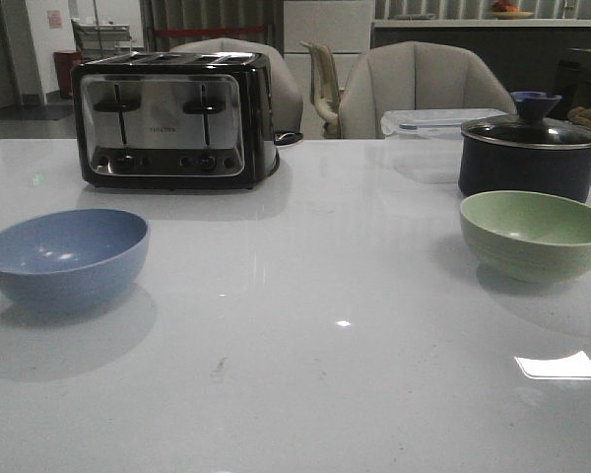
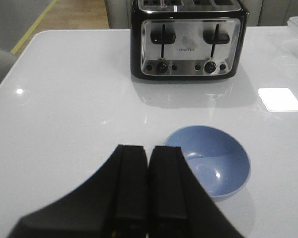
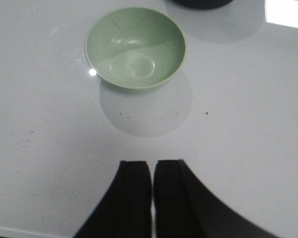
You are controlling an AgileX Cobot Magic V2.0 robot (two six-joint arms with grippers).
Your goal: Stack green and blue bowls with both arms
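The green bowl sits far from the blue bowl, so next my right gripper places it in the middle [image 1: 276,320] before my left gripper takes the blue bowl.
The dusty blue bowl [image 1: 67,258] sits upright and empty on the white table at the left; it also shows in the left wrist view [image 2: 213,161]. The sage green bowl [image 1: 534,235] sits upright and empty at the right, in front of the dark pot; it also shows in the right wrist view [image 3: 135,48]. My left gripper [image 2: 149,151] is shut and empty, well above the table and short of the blue bowl. My right gripper [image 3: 152,166] is shut and empty, well short of the green bowl. Neither gripper shows in the front view.
A black and chrome toaster [image 1: 172,118] stands at the back left. A dark navy lidded pot [image 1: 528,153] stands behind the green bowl, with a clear lidded container [image 1: 428,123] beside it. Chairs stand behind the table.
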